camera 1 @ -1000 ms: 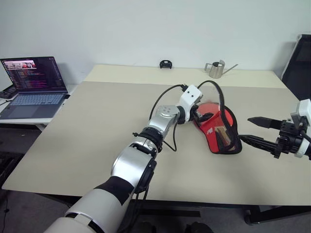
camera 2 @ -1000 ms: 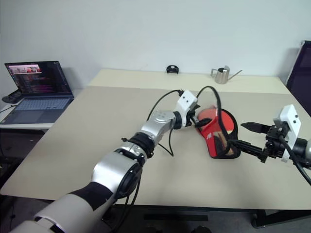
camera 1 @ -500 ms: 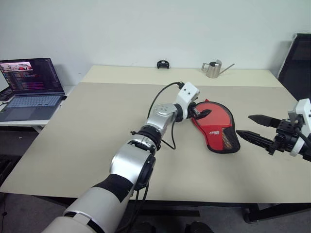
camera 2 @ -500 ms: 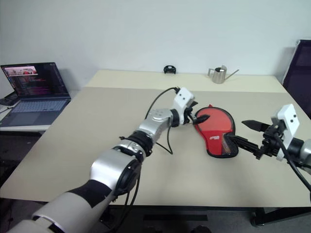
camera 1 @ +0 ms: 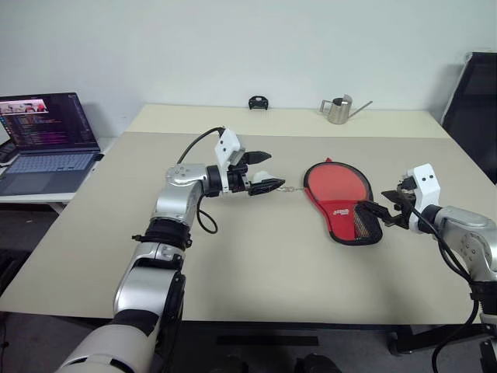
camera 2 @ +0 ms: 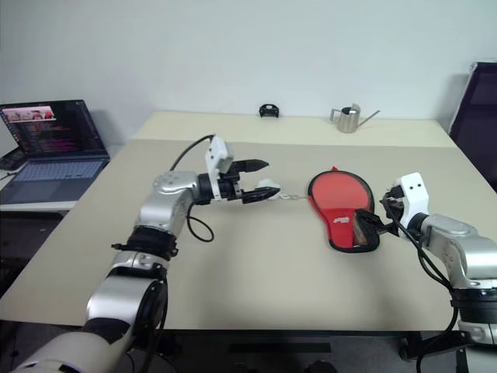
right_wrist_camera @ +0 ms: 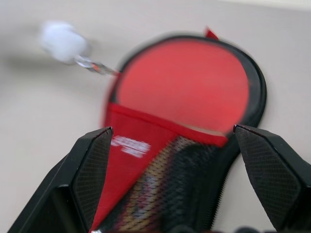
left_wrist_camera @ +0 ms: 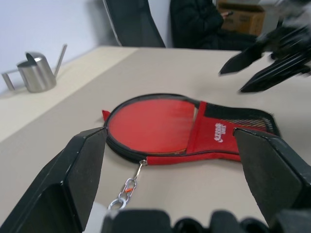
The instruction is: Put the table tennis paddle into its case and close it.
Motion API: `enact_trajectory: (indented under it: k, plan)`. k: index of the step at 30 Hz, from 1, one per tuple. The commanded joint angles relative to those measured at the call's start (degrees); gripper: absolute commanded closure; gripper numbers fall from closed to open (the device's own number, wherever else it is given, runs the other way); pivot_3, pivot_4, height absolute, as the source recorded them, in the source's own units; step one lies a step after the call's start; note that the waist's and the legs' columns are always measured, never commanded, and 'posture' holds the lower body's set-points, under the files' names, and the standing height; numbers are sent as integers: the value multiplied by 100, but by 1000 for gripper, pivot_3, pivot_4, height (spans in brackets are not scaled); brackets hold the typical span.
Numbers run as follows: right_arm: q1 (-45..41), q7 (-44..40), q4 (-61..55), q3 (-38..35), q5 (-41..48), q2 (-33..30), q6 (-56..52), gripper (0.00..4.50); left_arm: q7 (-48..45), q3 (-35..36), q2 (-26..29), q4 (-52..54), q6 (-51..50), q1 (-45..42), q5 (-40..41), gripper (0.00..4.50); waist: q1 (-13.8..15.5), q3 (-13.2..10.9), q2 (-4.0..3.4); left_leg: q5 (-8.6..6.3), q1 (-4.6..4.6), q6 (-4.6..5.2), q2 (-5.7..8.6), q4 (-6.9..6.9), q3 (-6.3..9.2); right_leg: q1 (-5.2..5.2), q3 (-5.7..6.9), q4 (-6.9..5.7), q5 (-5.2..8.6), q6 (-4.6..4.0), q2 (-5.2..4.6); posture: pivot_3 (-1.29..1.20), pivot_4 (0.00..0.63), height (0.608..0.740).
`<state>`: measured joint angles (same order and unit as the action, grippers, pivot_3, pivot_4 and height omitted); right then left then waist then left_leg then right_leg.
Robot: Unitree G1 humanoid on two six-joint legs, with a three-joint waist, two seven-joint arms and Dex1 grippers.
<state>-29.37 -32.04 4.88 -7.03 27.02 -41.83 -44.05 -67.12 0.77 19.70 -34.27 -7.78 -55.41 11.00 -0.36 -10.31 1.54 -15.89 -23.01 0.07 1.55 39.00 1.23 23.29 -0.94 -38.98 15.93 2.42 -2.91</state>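
A short chain [camera 1: 290, 189] links the white ball [camera 1: 262, 177] to the case's rim, so the zipper should slide around the case's round end when I pull the ball.
The case [camera 1: 346, 220] lies flat on the table, red side up, with its black zipper rim open around the round end. The table tennis paddle [camera 1: 335, 182] sits inside; its red face [right_wrist_camera: 187, 82] is behind the cover's clear window and its handle shows dimly through the black mesh [right_wrist_camera: 170, 194]. A short chain [left_wrist_camera: 127, 187] runs from the rim to a white ball [camera 1: 262, 177]. My left gripper [camera 1: 276, 169] is open, left of the case, with the ball by its fingers. At the mesh end, my right gripper [camera 1: 371, 214] stands open, close to the case.
An open laptop [camera 1: 46, 132] sits on a side table at the far left. A metal watering can [camera 1: 339, 111] and a small black object [camera 1: 258, 102] stand at the back. A dark chair [camera 1: 474, 101] is beyond the table's right edge.
The left gripper has drawn back to the left, off the case. The case's cover, lifted up a second ago, now lies flat. The right gripper has come in to its mesh end.
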Motion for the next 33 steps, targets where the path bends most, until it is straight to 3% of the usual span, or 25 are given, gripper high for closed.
enact_trajectory:
  k: [1, 11, 23, 33]
  plan:
    - [-436, 53, 704, 100, -425, 105, 393, 160, -38, -3, 270, 1209, -588, 289, 305, 0, -5, 0, 0, 0, 0, 0, 0, 0, -1, 0, 0, -1, 0, 0, 0, 0, 150, 740]
    - [-1243, -148, 2736, 549, -1453, 407, 1444, 160, 266, -38, 591, 2498, -1315, 811, 600, 0, -17, 1, -1, 0, 3, 0, -1, 0, 1, -2, 1, -3, -1, -1, 1, 0, 150, 740]
    - [-1610, -1208, 3708, 976, -1865, 614, 1667, 160, 172, -172, 718, 2497, -1271, 765, 598, 0, -129, 1, -2, 1, 7, -1, -2, 0, -1, -6, 1, -3, -1, -1, 1, 0, 150, 740]
    - [-2126, -1530, 4668, 890, -1998, 953, 1418, 160, -270, -336, 840, 2523, -1430, 702, 808, 0, -224, 5, -6, 1, 16, -2, -13, -1, -6, -6, -2, -9, -2, -3, 8, 0, 150, 740]
